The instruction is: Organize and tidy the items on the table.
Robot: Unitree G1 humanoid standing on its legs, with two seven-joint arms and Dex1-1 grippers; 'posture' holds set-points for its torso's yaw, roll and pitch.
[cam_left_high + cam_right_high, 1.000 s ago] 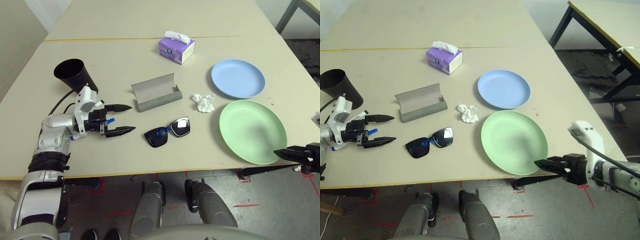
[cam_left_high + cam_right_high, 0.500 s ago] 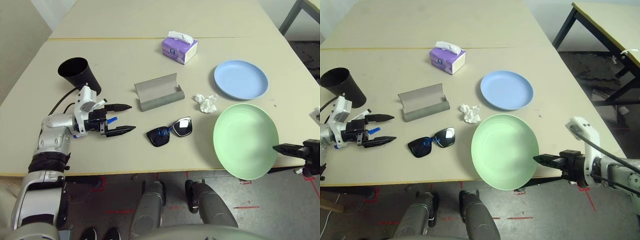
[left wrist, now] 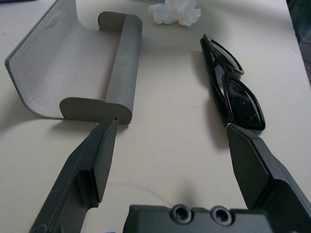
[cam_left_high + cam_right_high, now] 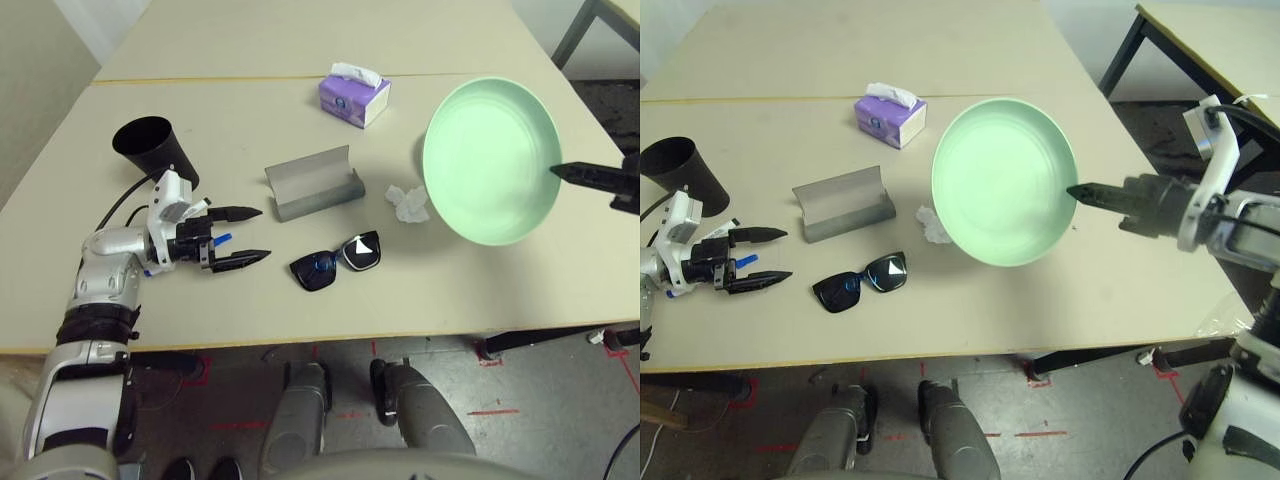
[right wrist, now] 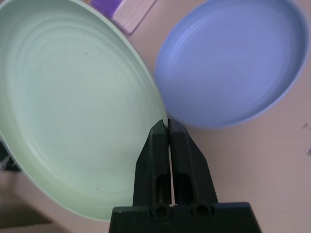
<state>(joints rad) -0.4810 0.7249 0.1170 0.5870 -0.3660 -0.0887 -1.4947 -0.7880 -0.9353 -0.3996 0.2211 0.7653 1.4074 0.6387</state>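
My right gripper is carrying the green plate [image 4: 1004, 182], which faces up like the empty light-blue plate [image 5: 233, 62]. It should now bring the green plate over until the two plates nest.
My right gripper [image 4: 1076, 190] is shut on the rim of the green plate [image 4: 1002, 180], which hangs tilted in the air above the table [image 4: 240, 120]. In the right wrist view the light-blue plate [image 5: 228, 63] lies on the table just beyond the green plate [image 5: 77, 107], with the gripper [image 5: 168, 124] pinching the green rim. My left gripper [image 4: 255, 236] stands open near the left front, pointing at the black sunglasses [image 4: 335, 262] and the open grey glasses case [image 4: 312, 183]. A crumpled tissue [image 4: 405, 202] lies partly under the raised plate. The black cup [image 4: 150, 148] stands behind my left arm.
A purple tissue box [image 4: 354, 92] stands at the back, near the yellowish seam. The table's front edge runs just below the sunglasses. A small blue piece [image 4: 222, 240] shows between the bases of the left fingers; I cannot tell what it is.
The right gripper has lifted the green plate off the table's front right and carried it up and back, over the blue plate. The left arm has stayed still.
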